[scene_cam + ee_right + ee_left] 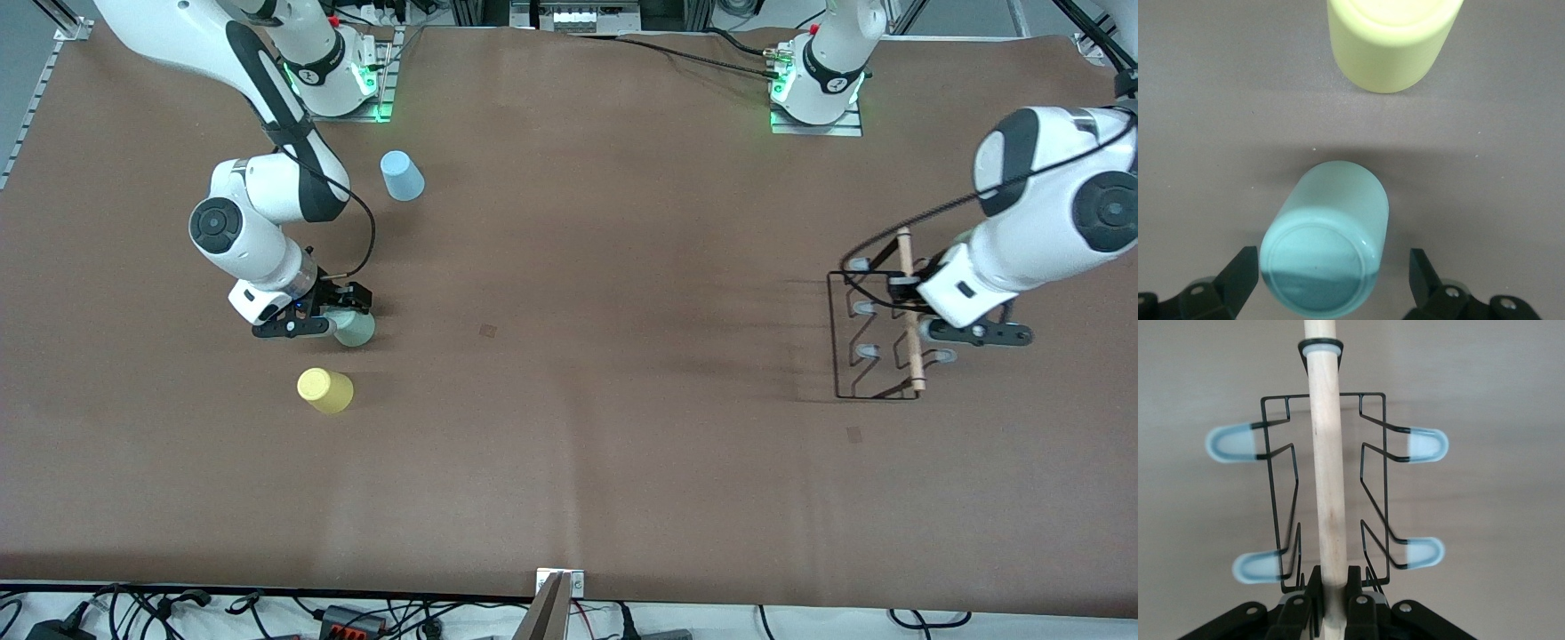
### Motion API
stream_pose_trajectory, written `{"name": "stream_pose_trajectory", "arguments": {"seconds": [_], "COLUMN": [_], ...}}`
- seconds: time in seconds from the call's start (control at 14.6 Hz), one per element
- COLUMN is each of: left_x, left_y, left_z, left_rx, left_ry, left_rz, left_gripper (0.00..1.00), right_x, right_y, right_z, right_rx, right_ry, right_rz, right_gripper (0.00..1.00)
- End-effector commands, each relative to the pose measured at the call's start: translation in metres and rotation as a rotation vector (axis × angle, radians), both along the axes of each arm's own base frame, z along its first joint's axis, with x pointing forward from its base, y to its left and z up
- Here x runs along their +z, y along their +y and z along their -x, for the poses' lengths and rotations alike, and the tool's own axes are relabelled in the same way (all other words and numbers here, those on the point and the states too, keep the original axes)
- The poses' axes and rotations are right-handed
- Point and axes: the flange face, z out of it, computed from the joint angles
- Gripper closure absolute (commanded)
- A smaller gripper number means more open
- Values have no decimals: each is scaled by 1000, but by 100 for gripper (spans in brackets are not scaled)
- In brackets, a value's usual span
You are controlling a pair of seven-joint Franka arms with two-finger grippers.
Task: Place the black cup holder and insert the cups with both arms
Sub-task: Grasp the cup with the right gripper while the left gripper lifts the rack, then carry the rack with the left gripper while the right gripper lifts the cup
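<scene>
My left gripper has the black cup holder [872, 352] far from the sage green cup, so it should put the holder down in the middle of the table [568, 309] and move away before my right gripper brings the cup.
The black cup holder [876, 342] is at the left arm's end of the table. My left gripper [920, 313] is shut on its wooden rod handle [1328, 487], low on the rod in the left wrist view [1333, 603]. Pale-tipped pegs [1426, 445] stick out on both sides of the rod. The sage green cup [357, 329] stands upside down. My right gripper [342, 320] is open around it, with a finger [1241, 273] on each side and gaps between. The cup [1325, 240] is narrower than the space between the jaws. The yellow cup [325, 390] and the light blue cup [402, 175] stand upside down nearby.
The yellow cup [1391, 40] is a short way from the green one, nearer the front camera. The light blue cup is nearer the right arm's base [342, 76]. Brown table surface [578, 356] lies between the cups and the holder.
</scene>
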Motion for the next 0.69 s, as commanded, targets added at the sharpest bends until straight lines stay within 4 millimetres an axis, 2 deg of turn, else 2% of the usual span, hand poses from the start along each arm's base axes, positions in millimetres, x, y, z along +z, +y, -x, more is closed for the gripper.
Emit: {"name": "stream_pose_trajectory", "arguments": {"seconds": [0.0, 0.21, 0.34, 0.41, 0.62], "left_x": [13, -1, -11, -15, -29], "left_y": [-79, -184, -255, -294, -373], "left_z": [11, 30, 42, 49, 63], "left_rx": [-84, -158, -119, -94, -49], "left_ry": [-4, 21, 28, 29, 48], "left_rz": [6, 44, 56, 63, 97], "left_gripper": [99, 99, 99, 99, 99], "right_x": [-2, -2, -1, -2, -1], "right_y": [1, 1, 1, 1, 1], "right_z": [-4, -4, -5, -5, -5], "right_rx": [-18, -18, -18, -17, -17], "right_ry": [-16, -18, -21, -20, -21], "right_rz": [-8, -8, -9, -8, -8], "right_gripper": [0, 0, 1, 5, 23]}}
